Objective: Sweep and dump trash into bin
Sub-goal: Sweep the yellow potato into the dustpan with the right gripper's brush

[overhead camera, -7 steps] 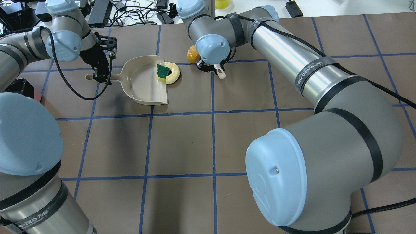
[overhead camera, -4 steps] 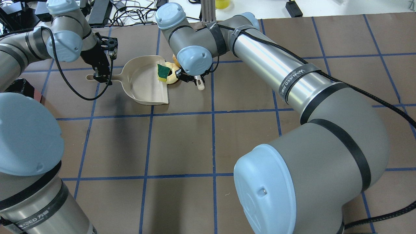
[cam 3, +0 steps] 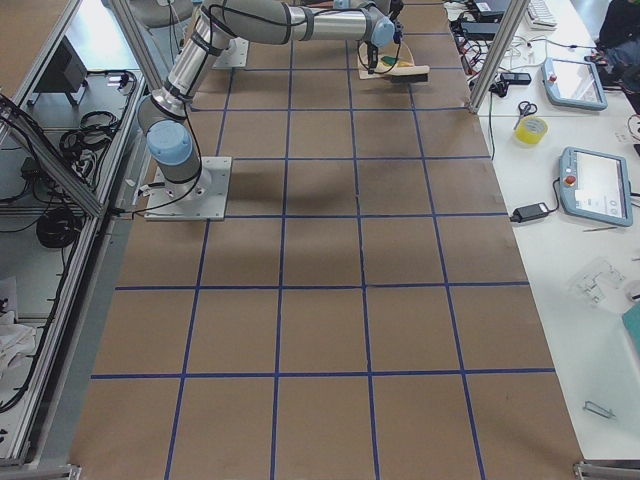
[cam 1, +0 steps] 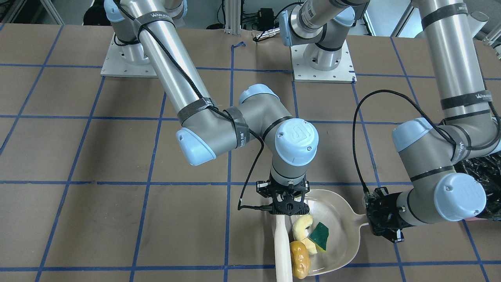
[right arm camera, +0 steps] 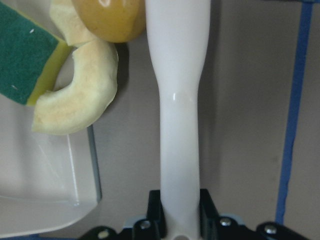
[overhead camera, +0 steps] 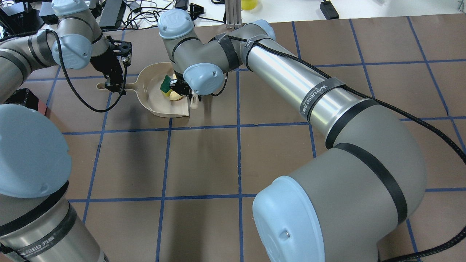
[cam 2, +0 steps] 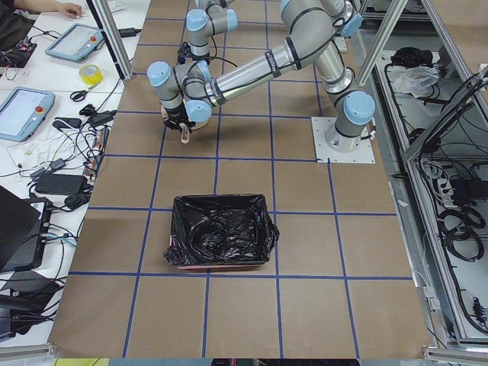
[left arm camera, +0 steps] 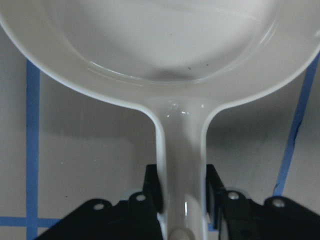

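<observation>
The yellow-orange lump (cam 1: 299, 259) is too shallow at the dustpan's opening. My right gripper should push the lump deeper inside (cam 1: 325, 256) and then lift the tool away before dumping.
My left gripper (cam 1: 385, 231) is shut on the handle of the beige dustpan (cam 1: 344, 211), which lies flat on the table; the wrist view shows the handle (left arm camera: 181, 150) between the jaws. My right gripper (cam 1: 282, 213) is shut on a white sweeping tool (cam 1: 282, 250), held at the dustpan's mouth. The green-and-yellow sponge (cam 1: 320, 235) and the cream crescent (cam 1: 301, 231) lie in the pan near its lip. The yellow-orange lump (cam 1: 299, 259) rests at the mouth against the tool. In the right wrist view the crescent (right arm camera: 80, 95) straddles the lip. The black-lined bin (cam 2: 221, 240) stands apart from the pan.
The bin's black bag (cam 1: 481, 172) shows behind my left forearm. Cables and devices (overhead camera: 145, 14) lie beyond the table's far edge. Tablets (cam 2: 72, 42) and a tape roll (cam 2: 90, 74) sit on the side bench. Blue grid lines cross the brown table.
My right arm has swept left with the white tool, pushing the lump, crescent and sponge to the dustpan's mouth and onto it. My left arm and the dustpan have stayed still.
</observation>
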Robot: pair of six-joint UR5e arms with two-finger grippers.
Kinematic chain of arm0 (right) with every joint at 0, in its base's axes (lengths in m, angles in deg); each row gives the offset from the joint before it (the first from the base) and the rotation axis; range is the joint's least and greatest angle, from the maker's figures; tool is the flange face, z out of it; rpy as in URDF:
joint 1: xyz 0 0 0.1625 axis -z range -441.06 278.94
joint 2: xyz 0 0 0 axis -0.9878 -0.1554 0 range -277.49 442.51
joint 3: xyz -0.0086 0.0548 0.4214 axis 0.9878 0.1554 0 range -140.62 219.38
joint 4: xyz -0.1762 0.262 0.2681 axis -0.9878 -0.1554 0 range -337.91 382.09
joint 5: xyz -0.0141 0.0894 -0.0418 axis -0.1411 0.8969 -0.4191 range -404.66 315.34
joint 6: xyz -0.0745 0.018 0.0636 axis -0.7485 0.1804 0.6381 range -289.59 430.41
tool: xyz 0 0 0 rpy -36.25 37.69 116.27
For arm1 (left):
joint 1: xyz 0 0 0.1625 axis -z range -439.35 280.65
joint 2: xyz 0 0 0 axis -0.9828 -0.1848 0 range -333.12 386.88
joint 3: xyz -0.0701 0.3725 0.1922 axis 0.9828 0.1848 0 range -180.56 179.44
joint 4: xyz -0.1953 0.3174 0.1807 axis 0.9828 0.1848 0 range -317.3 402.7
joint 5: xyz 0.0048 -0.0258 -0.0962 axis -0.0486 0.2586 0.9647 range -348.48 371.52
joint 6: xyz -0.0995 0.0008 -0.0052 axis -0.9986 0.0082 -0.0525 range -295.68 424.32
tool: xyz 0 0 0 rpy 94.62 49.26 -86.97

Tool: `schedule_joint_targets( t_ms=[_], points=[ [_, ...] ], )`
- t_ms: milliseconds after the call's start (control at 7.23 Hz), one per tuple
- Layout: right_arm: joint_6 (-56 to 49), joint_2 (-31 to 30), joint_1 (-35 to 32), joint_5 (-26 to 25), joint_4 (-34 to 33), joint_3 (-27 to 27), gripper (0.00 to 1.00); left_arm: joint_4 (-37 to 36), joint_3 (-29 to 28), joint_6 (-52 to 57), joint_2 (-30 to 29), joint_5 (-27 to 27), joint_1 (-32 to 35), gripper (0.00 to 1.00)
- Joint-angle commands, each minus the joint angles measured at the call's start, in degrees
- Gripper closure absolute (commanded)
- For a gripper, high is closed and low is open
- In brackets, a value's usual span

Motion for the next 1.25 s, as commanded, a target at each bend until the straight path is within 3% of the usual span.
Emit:
schedule_joint_targets(
  t_ms=[0, 277, 692, 1107],
  points=[
    [11.8, -0.2, -2.7, 4.1, -3.8, 0.1, 1.0, 0.0, 0.0, 0.0, -0.1, 0.0, 0.0, 1.0],
    [20.6, -0.3, -3.8, 8.0, -10.0, 0.3, 1.0, 0.0, 0.0, 0.0, 0.0, 0.0, 0.0, 1.0],
    [21.3, -1.8, -4.0, 9.4, -8.1, 0.1, 1.0, -0.1, 0.0, 0.1, 0.0, 0.0, 0.0, 1.0],
    [4.5, -9.6, 3.3, 4.3, 14.2, -0.9, 1.0, -0.1, 0.0, 0.5, 0.0, 0.4, -0.1, 1.0]
  ],
)
